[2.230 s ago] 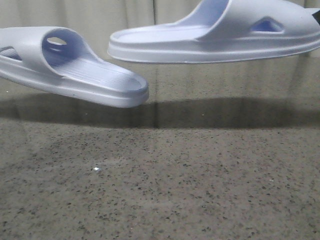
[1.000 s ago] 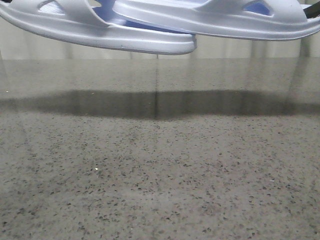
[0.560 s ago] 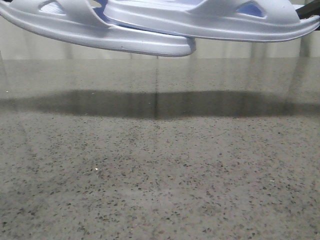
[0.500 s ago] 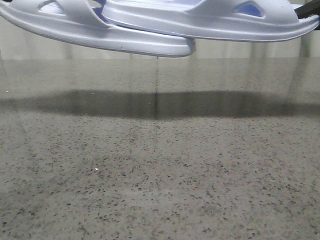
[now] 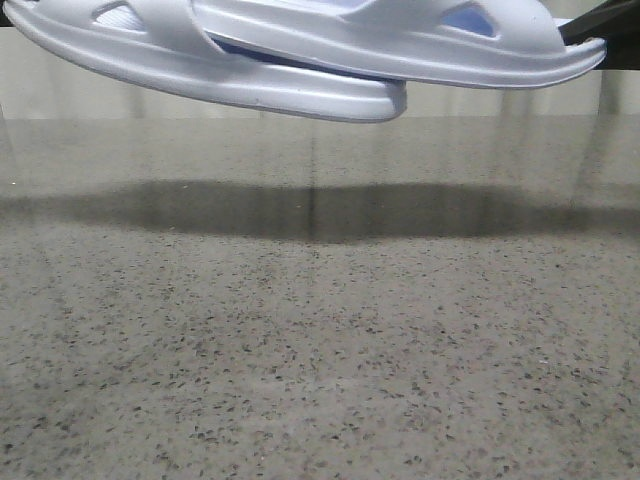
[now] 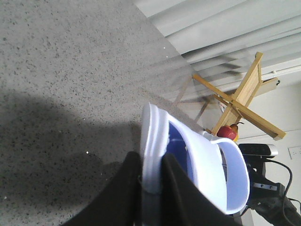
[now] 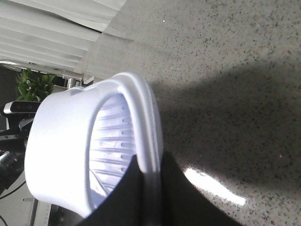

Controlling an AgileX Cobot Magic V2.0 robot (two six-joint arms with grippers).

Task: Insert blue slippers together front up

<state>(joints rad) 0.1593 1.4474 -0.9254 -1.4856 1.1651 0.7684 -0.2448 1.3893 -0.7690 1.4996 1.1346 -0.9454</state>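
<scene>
My right gripper is lowering the upper slipper, and that slipper's end sits in the lower slipper's strap [image 5: 188, 26]. It should keep going down until the lower slipper's heel meets the table [image 5: 318, 212], then let go.
Two pale lavender-blue slippers hang in the air at the top of the front view. The left slipper [image 5: 250, 85] points left. The right slipper [image 5: 400, 45] lies over it, its end reaching into the left one's strap. My left gripper [image 6: 150, 158] is shut on the left slipper's [image 6: 197, 160] sole edge. My right gripper [image 7: 150, 154] is shut on the right slipper's [image 7: 66, 141] sole edge, by the ribbed footbed. One of its dark fingers [image 5: 600, 20] shows at the top right of the front view.
The speckled grey table [image 5: 320, 350] lies below, with the slippers' shadow [image 5: 320, 210] across it. Pale curtains hang behind. Off the table are a wooden rack [image 6: 244, 92], a red fruit [image 6: 227, 132] and a green plant [image 7: 33, 84].
The slippers, apart and lower 2.2 s ago, have risen and come together. Since half a second ago the right slipper has slid further left over the left one.
</scene>
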